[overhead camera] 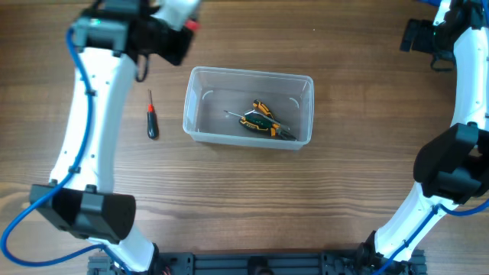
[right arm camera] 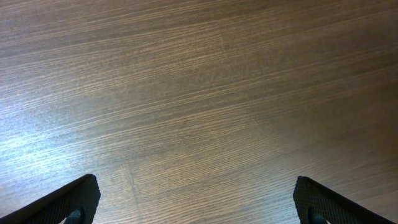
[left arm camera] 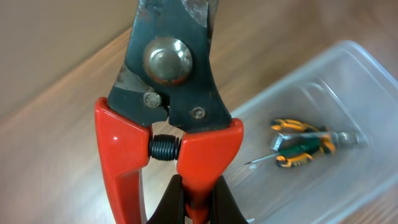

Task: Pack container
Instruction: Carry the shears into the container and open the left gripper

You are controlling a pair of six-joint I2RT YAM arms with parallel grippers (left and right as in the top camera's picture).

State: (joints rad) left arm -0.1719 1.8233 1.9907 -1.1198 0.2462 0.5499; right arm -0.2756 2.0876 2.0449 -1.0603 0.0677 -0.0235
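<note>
The red-handled cutters are up clear of the container's open top, so my left gripper should go over the container's rim next and let go of them low above the hand tool.
The clear plastic container sits mid-table, holding green, orange and black hand tools. It also shows in the left wrist view, with the tools inside. My left gripper is shut on one red handle of the red-handled cutters, held above the table left of the container; in the overhead view only a red bit shows by the arm. My right gripper is open and empty over bare wood at the far right.
A small red-and-black screwdriver lies on the wooden table left of the container. The arm bases stand at the front left and front right.
</note>
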